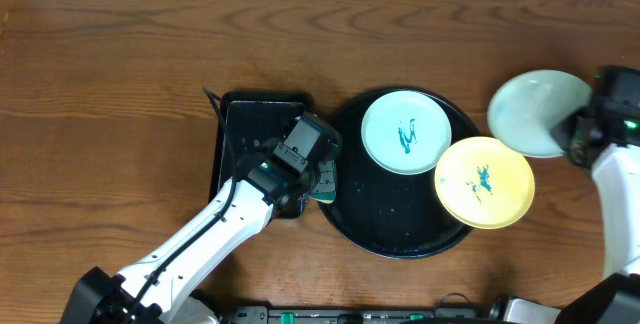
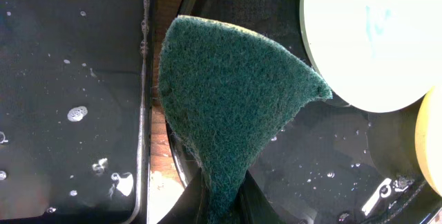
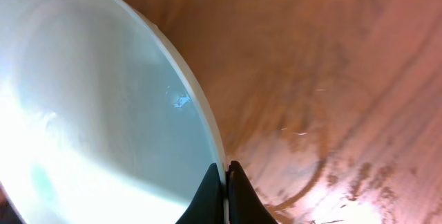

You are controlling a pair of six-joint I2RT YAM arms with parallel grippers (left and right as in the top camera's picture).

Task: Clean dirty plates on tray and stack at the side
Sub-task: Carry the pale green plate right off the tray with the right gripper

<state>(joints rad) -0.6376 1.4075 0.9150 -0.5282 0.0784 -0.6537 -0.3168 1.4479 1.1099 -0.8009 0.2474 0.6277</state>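
The robot's right gripper should go on lowering the clean mint plate (image 1: 536, 111), which faces up over open wood (image 1: 564, 176) beside the round tray, until the plate lies flat, and then let go of it.
The round black tray (image 1: 395, 229) holds a pale mint plate (image 1: 405, 132) with a teal stain. A pale yellow plate (image 1: 485, 181) with a teal stain rests on the tray's right rim. My left gripper (image 1: 318, 176) is shut on a green sponge (image 2: 231, 92) at the tray's left edge; the stained mint plate (image 2: 366, 37) lies beyond it to the right. My right gripper (image 1: 578, 136) is shut on the rim of a clean pale mint plate (image 1: 538, 109), held to the right of the tray over bare table; it fills the left of the right wrist view (image 3: 97, 113).
A small rectangular black tray (image 1: 250, 124), wet with droplets, sits left of the round tray under my left arm. Brown wooden table (image 1: 120, 84) all round. The round tray's floor (image 2: 324, 155) is wet.
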